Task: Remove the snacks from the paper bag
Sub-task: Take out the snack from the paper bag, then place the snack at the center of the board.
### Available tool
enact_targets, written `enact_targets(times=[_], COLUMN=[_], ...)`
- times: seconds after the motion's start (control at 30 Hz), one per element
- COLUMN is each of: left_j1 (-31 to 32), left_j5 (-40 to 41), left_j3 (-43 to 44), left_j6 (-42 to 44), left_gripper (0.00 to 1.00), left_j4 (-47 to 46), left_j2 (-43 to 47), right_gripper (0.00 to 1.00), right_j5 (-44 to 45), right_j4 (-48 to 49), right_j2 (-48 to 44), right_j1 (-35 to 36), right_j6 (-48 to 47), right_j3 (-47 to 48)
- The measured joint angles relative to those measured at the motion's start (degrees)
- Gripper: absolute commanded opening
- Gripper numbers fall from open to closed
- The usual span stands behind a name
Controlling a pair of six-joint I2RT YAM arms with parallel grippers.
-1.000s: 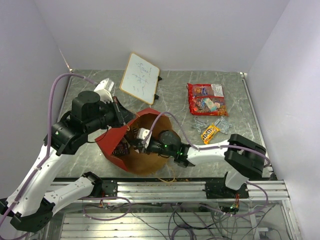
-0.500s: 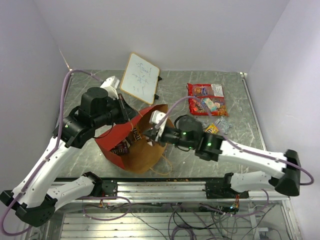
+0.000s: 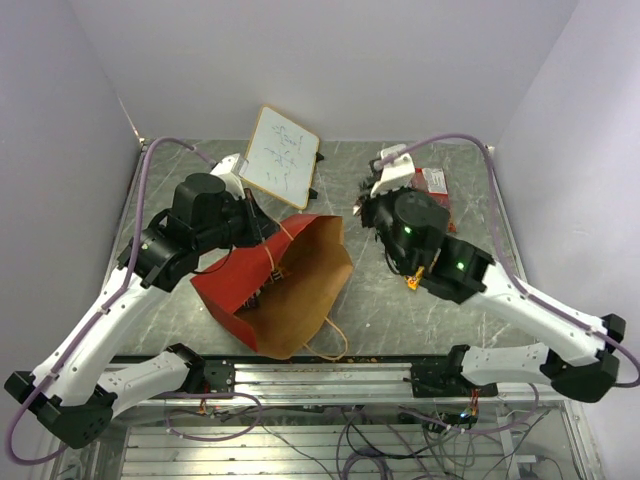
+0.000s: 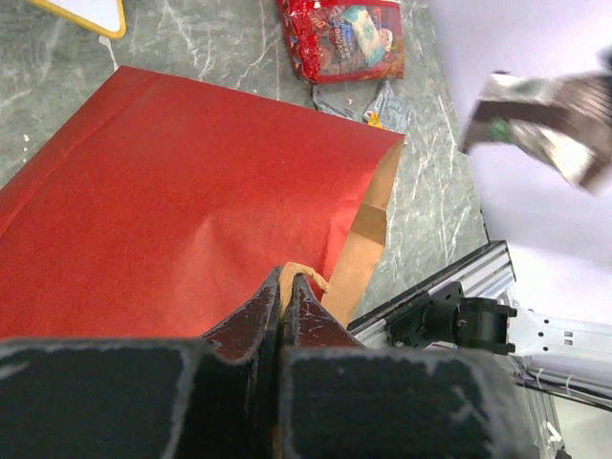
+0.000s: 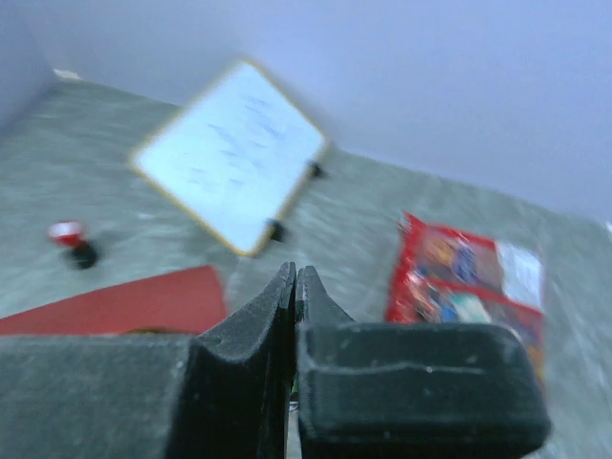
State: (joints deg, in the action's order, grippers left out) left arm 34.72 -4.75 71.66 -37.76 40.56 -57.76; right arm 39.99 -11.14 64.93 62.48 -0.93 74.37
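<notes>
The packet hangs clear of the paper bag, so my right gripper should go on toward the red candy bag before it lets go of the packet beside the candy bag.
The paper bag, red outside and brown inside, lies tilted with its mouth toward the near right. My left gripper is shut on its tan loop handle, which shows pinched between the jaws over the bag's red side. Dark small packets sit inside the mouth. My right gripper is raised to the right of the bag, shut on a small candy packet. The red candy bag lies at the back right, mostly hidden under the right arm in the top view. Small shiny packets lie beside it.
A white tilted whiteboard stands at the back behind the bag. A small red-and-black marker cap lies left of it. The bag's second handle hangs toward the metal rail at the near edge.
My right arm has come out of the bag's mouth and swung up and right, over the snacks on the table. The left gripper has kept hold of the handle and shifted slightly back.
</notes>
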Motion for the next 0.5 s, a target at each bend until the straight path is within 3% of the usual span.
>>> enact_targets(times=[0.2,0.5], left_j1=[0.0,0.0], left_j5=[-0.2,-1.31], left_j3=[2.08,2.45], left_j6=[1.33,1.49], left_gripper=[0.07,0.07], left_j4=[0.57,1.64], left_j2=[-0.28,0.39], right_gripper=[0.0,0.0], right_j5=[4.42,0.68], right_j4=[-7.28,-13.27], right_j2=[5.6,10.34], right_j1=[-17.75,-32.54], right_j6=[13.03,22.84], right_j3=[-5.57,-14.49])
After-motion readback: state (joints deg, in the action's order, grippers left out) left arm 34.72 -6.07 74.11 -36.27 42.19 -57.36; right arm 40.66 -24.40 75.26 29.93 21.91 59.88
